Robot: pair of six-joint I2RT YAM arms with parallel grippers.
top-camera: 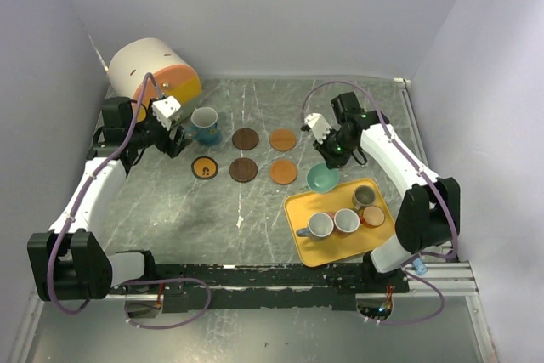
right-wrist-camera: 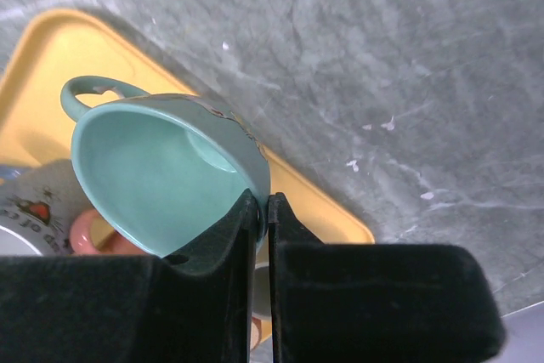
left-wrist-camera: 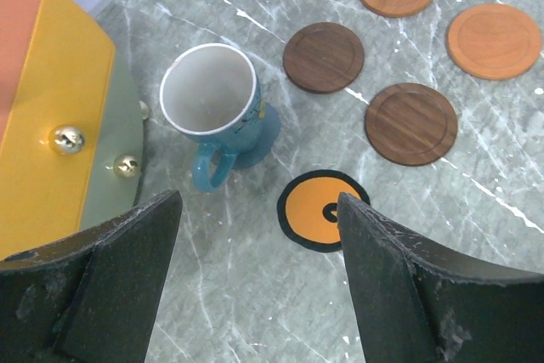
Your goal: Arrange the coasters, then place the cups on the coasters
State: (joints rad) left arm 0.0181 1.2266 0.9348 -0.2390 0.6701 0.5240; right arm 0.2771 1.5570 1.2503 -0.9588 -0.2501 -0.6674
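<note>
My left gripper should continue heading toward the teal cup until its open fingers close on the teal cup's handle [right-wrist-camera: 71, 104], because that handle is free of my right gripper.
Six coasters lie in two rows: dark brown [top-camera: 246, 138] and orange [top-camera: 282, 139] behind, yellow-orange with a dark rim [top-camera: 205, 168], dark brown [top-camera: 243, 169] and orange [top-camera: 284, 172] in front. The slate blue coaster [left-wrist-camera: 270, 129] carries the blue cup [left-wrist-camera: 208, 99]. My left gripper [left-wrist-camera: 259, 201] hangs open just in front of that cup, holding nothing. My right gripper [right-wrist-camera: 263, 201] is shut on the rim of the teal cup [right-wrist-camera: 161, 176], which tilts over the far corner of the yellow tray [right-wrist-camera: 34, 99]. Several more cups [top-camera: 320, 225] stand on the tray.
A big white-and-orange cylinder [top-camera: 153, 70] lies at the back left, close behind the left gripper and the blue cup. The yellow tray [top-camera: 308, 248] sits at the front right. White walls close in the table on three sides.
</note>
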